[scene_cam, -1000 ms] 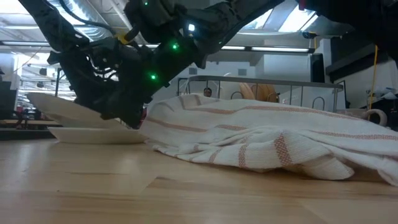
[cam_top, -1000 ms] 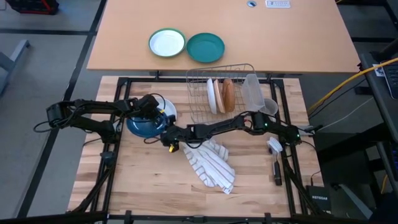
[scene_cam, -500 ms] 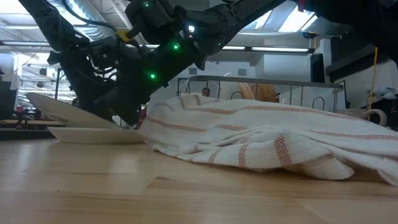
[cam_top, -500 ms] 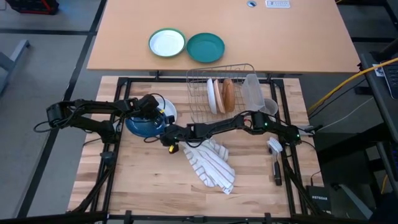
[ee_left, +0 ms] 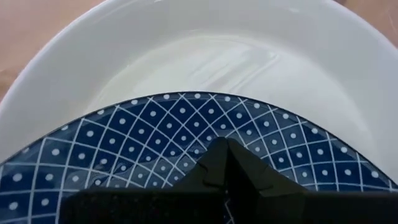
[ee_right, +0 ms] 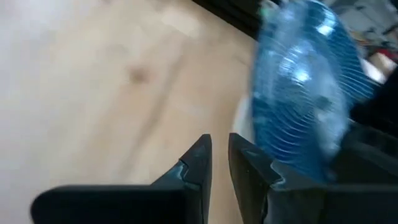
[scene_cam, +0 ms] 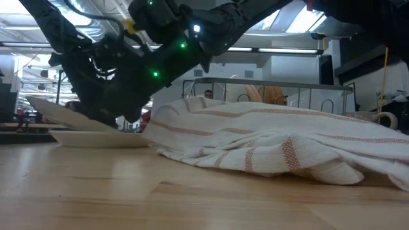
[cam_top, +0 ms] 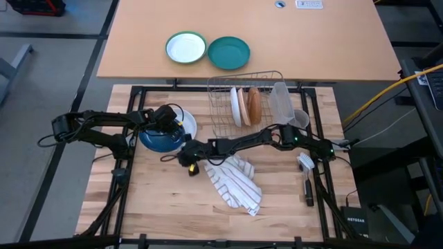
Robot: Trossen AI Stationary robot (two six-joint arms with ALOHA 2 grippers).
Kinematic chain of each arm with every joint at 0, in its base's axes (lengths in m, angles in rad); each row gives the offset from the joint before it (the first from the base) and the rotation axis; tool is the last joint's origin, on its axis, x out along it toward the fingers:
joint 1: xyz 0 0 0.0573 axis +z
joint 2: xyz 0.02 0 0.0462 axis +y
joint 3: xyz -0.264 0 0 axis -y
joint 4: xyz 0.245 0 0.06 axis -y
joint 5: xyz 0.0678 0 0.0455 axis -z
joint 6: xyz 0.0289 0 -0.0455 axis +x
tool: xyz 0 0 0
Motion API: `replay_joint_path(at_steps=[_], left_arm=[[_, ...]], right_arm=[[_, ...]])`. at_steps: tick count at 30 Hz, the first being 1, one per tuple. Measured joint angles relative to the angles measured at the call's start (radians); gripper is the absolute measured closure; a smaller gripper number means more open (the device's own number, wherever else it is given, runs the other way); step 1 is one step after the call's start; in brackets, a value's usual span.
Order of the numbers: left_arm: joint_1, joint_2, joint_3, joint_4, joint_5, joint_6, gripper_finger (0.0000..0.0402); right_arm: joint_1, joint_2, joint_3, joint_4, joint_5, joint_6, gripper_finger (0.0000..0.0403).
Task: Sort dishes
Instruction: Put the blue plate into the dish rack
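I should use my left gripper to lay the blue plate (cam_top: 158, 143) on the white plate (cam_top: 187, 122) and pull both nearer before handing it over, because it tilts beyond my right gripper's fingers.
The dark blue plate (cam_top: 158, 140) (ee_left: 124, 143) sits tilted, pale underside (scene_cam: 51, 108) showing, its lower edge on a plain white plate (cam_top: 188, 124) (scene_cam: 96, 138) lying flat on the table. My left gripper (cam_top: 168, 121) is shut, pressing on the blue plate without gripping it. My right gripper (cam_top: 187, 160) (ee_right: 219, 155) hovers over bare wood just near of the plates, fingers almost together and touching nothing; the blue plate (ee_right: 305, 106) stands beside it. A tan-brown plate (cam_top: 254, 106) and a white plate (cam_top: 237, 107) stand on edge in the wire rack (cam_top: 266, 76). My left gripper (ee_left: 227, 155) has its shut fingertips on the blue plate's face (ee_left: 186, 121), coming from above. One finger (ee_left: 227, 174) lies on the patterned blue face; the other is on it too, beside the first. The plate is tilted, one side raised and its lower edge on the white plate (ee_left: 205, 56).
A striped towel (cam_top: 235, 181) (scene_cam: 275, 144) lies crumpled right of my right gripper. A clear container (cam_top: 280, 100) stands beside the rack; utensils (cam_top: 304, 176) lie near the right edge. A teal plate (cam_top: 228, 52) and a green-rimmed white plate (cam_top: 185, 48) sit on the far table.
My right gripper has risen slightly and shifted a little toward the table's left, away from the towel. The blue plate stays tilted under my left gripper's press.
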Motion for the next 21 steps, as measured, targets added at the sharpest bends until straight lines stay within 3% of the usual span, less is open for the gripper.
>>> replay_joint_path(at_steps=[6, 12, 18, 21], left_arm=[[0.000, 0.000, 0.000, -0.001, 0.022, -0.035, 0.0401], [0.000, 0.000, 0.000, -0.002, 0.055, -0.050, 0.0401], [0.000, 0.000, 0.000, -0.005, 0.063, -0.050, 0.0401], [0.000, 0.000, 0.000, -0.005, 0.062, -0.050, 0.0401]], right_arm=[[0.016, 0.000, 0.000, 0.016, -0.062, 0.015, 0.0345], [0.020, 0.000, 0.000, 0.013, 0.019, 0.015, 0.0345], [0.020, 0.000, 0.000, 0.012, 0.034, 0.011, 0.0345], [0.020, 0.000, 0.000, 0.011, 0.098, 0.010, 0.0345]])
